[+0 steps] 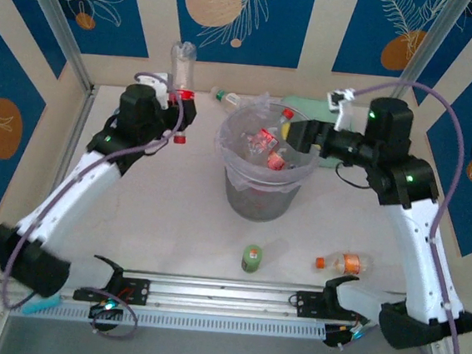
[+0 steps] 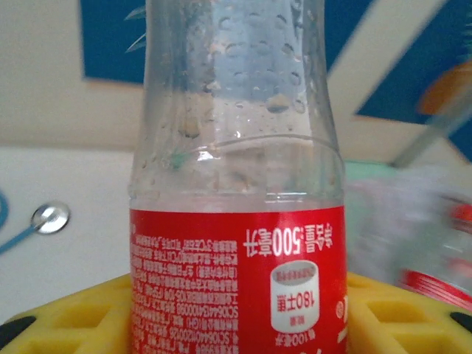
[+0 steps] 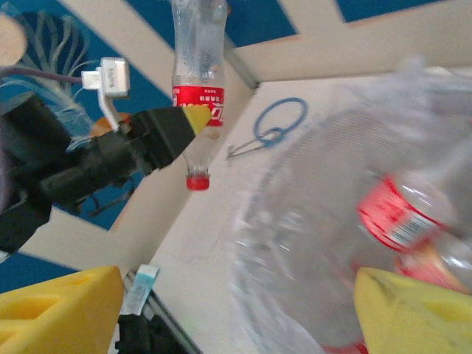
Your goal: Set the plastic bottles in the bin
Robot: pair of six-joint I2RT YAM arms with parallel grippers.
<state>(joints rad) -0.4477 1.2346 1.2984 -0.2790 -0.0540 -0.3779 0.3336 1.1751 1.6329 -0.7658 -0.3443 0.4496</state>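
Next, my right gripper takes the bottle by its upturned base (image 1: pixel 183 50) and lowers it into the bin, since my left gripper holds the bottle cap down (image 1: pixel 180 136) beside it.
My left gripper (image 1: pixel 182 109) is shut on a clear plastic bottle (image 1: pixel 182 63) with a red label, held upside down in the air left of the bin (image 1: pixel 237 185). Its red cap points down. In the left wrist view that bottle (image 2: pixel 236 221) stands between the yellow pads (image 2: pixel 59 321). The right gripper (image 1: pixel 298 139) hangs open over the bin's right rim, and nothing is between its fingers (image 3: pixel 59 310). Inside the bin (image 3: pixel 295 243) lie several red-labelled bottles (image 3: pixel 402 214). On the table lie a green-labelled bottle (image 1: pixel 251 258), an orange-labelled one (image 1: pixel 343 263) and another (image 1: pixel 227 99) behind the bin.
A flat mint-green case (image 1: pixel 309 109) lies behind the bin under the right arm. A blue loop with a metal disc (image 3: pixel 276 122) rests on the table at the back left. The aluminium rail (image 1: pixel 224 297) runs along the near edge. Walls close in the table's back and sides.
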